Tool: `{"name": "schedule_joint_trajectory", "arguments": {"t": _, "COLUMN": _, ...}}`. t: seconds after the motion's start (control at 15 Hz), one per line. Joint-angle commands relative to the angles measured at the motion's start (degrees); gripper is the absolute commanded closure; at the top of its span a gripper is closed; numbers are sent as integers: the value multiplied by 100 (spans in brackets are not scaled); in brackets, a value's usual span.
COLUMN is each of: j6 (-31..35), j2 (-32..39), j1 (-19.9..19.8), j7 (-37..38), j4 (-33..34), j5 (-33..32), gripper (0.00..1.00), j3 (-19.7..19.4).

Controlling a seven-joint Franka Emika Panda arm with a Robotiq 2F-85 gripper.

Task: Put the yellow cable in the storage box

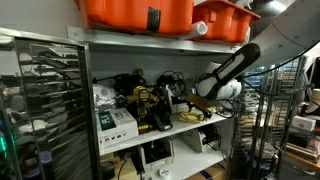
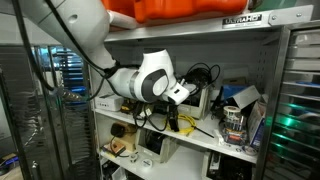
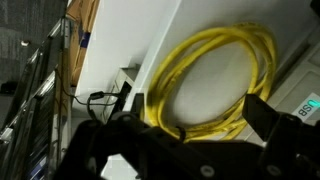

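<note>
Next, my gripper backs up, moves toward the shelf's front edge and pinches the coil's near side (image 3: 157, 95), because it is straddling the hollow of the yellow cable's coil (image 3: 207, 88).
The yellow cable (image 3: 165, 80) is a loose coil lying on the white shelf board (image 3: 215, 75). It fills the middle of the wrist view. My gripper (image 3: 198, 118) is open, with one dark finger on each side of the coil's near edge, just above it. In both exterior views the arm reaches into the middle shelf, and the gripper (image 1: 198, 100) (image 2: 185, 100) hangs over a yellow patch, the cable (image 1: 190, 117) (image 2: 183, 125). Two orange storage boxes (image 1: 135, 12) (image 1: 225, 20) stand on the shelf above.
The middle shelf is crowded with black cables and tools (image 1: 150, 100), a white and green carton (image 1: 115, 122) and other boxes (image 2: 235, 115). Open ribbed metal doors (image 1: 45, 100) (image 2: 300, 100) stand on either side. A black cable (image 3: 100, 98) hangs beside the shelf edge.
</note>
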Motion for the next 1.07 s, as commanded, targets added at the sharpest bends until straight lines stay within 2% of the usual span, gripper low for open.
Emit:
{"name": "schedule_joint_trajectory", "arguments": {"t": 0.0, "j6": -85, "j2": 304, "j1": 155, "j7": 26, "j4": 553, "j5": 297, "gripper": 0, "j3": -36}}
{"name": "schedule_joint_trajectory", "arguments": {"t": 0.33, "j6": -597, "j2": 336, "j1": 220, "j7": -82, "j4": 689, "j5": 491, "gripper": 0, "j3": 47}}
{"name": "schedule_joint_trajectory", "arguments": {"t": 0.6, "j6": -1082, "j2": 111, "j1": 378, "j7": 141, "j4": 629, "j5": 221, "gripper": 0, "j3": -108}}
{"name": "schedule_joint_trajectory", "arguments": {"t": 0.93, "j6": -602, "j2": -22, "j1": 863, "j7": 1233, "j4": 576, "j5": -1137, "gripper": 0, "j3": -759}}
{"name": "schedule_joint_trajectory", "arguments": {"t": 1.0, "j6": -671, "j2": -44, "j1": 883, "j7": 1356, "j4": 595, "j5": -1285, "gripper": 0, "j3": -783}}
